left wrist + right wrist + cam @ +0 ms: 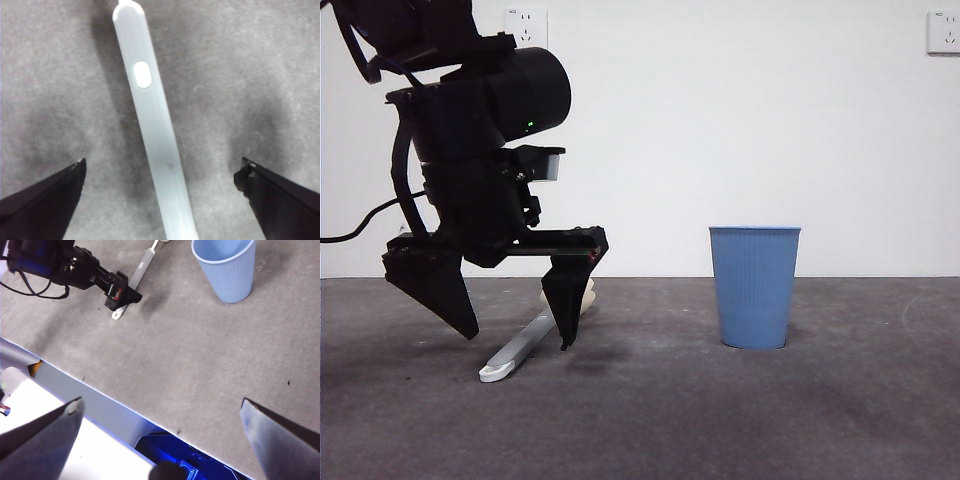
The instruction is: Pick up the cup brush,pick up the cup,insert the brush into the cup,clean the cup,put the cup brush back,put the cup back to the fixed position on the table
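The cream sponge head [588,296] looks narrower than the blue cup's rim [755,228], so it will go in with room around it when I put the brush in.
The cup brush [520,350] lies flat on the table [740,420] at the left, its cream sponge head [586,296] partly hidden behind a jaw. My left gripper [518,340] is open and low over the table, with one jaw on each side of the grey handle [155,130] and not touching it. The blue ribbed cup [754,285] stands upright to the right, well apart from the brush. My right gripper [161,402] is open and empty, high above the table's front edge. Its view shows the cup [227,270], the brush handle [142,265] and the left arm [65,267].
A white wall with two sockets [526,25] [943,30] stands behind the table. The table's front edge [100,390] shows in the right wrist view, with a blue-lit device [185,460] below it.
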`<action>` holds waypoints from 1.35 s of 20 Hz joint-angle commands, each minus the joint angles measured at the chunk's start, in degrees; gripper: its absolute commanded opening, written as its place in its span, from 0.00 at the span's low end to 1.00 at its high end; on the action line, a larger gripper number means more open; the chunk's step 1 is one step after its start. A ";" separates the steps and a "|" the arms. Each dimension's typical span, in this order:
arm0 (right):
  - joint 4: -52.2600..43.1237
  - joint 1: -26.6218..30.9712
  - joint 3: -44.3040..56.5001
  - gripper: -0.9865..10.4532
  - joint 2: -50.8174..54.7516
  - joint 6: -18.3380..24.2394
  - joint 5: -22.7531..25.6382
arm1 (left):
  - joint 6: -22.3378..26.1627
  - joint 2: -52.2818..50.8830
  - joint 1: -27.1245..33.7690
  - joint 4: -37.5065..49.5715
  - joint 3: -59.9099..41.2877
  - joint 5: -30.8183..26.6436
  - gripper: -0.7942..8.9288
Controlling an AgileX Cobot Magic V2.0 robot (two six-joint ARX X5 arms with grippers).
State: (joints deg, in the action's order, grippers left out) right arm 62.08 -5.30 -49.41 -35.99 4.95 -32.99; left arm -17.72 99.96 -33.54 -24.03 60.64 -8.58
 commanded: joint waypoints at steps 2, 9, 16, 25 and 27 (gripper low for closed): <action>-0.28 -0.11 -0.28 0.63 0.00 -0.46 -0.07 | -1.86 1.55 -0.26 0.37 -0.20 -0.17 0.66; -0.26 -0.11 -0.28 0.63 0.00 -0.59 -0.09 | -2.10 1.64 -0.68 -0.09 -0.22 1.46 0.33; -0.24 -0.11 -0.28 0.63 0.00 -0.61 -0.09 | -2.36 1.64 -1.01 -0.72 -0.22 1.62 0.07; -6.47 -0.20 -0.26 0.62 -4.61 -5.60 -3.04 | 3.78 -8.44 -0.94 -3.76 -0.20 1.64 0.07; -11.43 -0.83 -0.20 0.58 -6.49 -8.13 -2.60 | 6.21 -12.90 -0.94 -5.18 -0.20 1.92 0.07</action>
State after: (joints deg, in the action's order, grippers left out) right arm 51.22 -5.98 -49.41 -42.41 -1.34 -35.55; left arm -13.76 87.39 -34.30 -29.28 60.64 -6.81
